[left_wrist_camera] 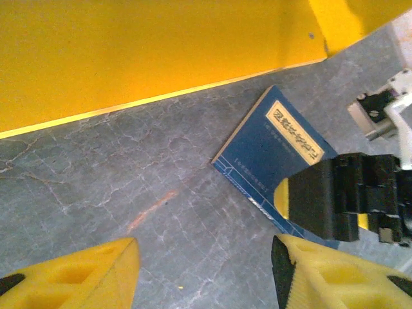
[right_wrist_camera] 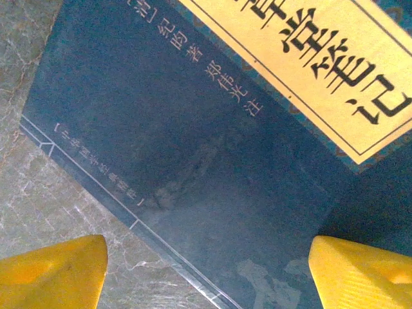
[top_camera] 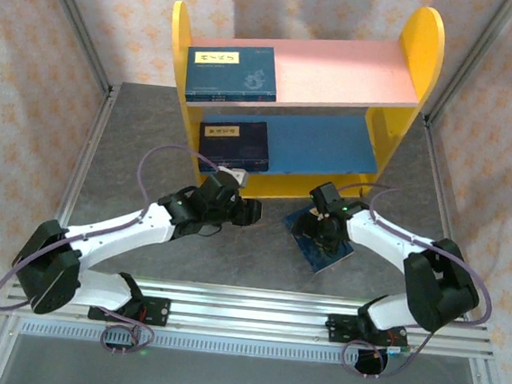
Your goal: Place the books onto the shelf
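Observation:
The book's spine (top_camera: 301, 248) slants away from my left gripper, so my right gripper needs to turn the book square and take hold of its page edge before my left gripper lifts.
Three dark navy books with yellow labels are in view. One lies flat on the shelf's (top_camera: 414, 53) pink upper board (top_camera: 231, 72), another on its blue lower board (top_camera: 233, 143). The third book (top_camera: 330, 252) (left_wrist_camera: 270, 151) (right_wrist_camera: 193, 129) lies flat and askew on the grey table in front of the shelf. My right gripper (top_camera: 325, 228) (right_wrist_camera: 206, 277) hangs open just over it, one finger (right_wrist_camera: 55, 273) above the table beside the book's edge, the other (right_wrist_camera: 360, 273) above the cover. My left gripper (top_camera: 252, 212) (left_wrist_camera: 203, 277) is open over bare table to the book's left, holding nothing.
The shelf's yellow base (left_wrist_camera: 161, 51) stands close ahead of the left gripper. The right gripper's black body (left_wrist_camera: 347, 199) covers the book's near corner in the left wrist view. Metal frame posts (top_camera: 81, 30) and rails (top_camera: 244, 313) border the grey table (top_camera: 132, 162).

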Available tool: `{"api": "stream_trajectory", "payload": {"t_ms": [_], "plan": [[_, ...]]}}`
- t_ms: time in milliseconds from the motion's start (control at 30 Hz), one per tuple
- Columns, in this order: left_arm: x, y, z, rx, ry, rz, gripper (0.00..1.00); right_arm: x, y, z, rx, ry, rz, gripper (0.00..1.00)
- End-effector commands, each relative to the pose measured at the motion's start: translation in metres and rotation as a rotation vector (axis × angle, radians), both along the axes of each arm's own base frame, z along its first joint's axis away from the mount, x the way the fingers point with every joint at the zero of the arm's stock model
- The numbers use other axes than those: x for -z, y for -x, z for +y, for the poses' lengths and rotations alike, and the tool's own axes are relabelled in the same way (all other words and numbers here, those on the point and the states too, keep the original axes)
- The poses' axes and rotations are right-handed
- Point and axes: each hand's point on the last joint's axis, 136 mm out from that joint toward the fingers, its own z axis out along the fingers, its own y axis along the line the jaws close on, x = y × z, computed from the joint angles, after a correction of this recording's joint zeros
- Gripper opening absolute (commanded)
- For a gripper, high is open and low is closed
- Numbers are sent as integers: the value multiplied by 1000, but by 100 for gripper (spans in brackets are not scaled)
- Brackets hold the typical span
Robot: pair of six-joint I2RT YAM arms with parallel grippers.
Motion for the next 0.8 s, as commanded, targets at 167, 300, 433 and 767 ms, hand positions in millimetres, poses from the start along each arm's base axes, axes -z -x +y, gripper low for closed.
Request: {"api": "stream_trajectory", "payload": {"t_ms": [167, 300, 433, 767], "plan": [[12, -13, -21, -1, 19, 7, 55, -19, 3, -14, 17, 1, -92, 81], [14, -9, -32, 14, 21, 25, 54, -47, -5, -30, 19, 39, -151, 83], [19, -3, -44, 21, 41, 43, 54, -45, -12, -63, 85, 95, -129, 84], [32, 9, -61, 40, 54, 79, 53, -16, -31, -104, 155, 124, -65, 84]]}}
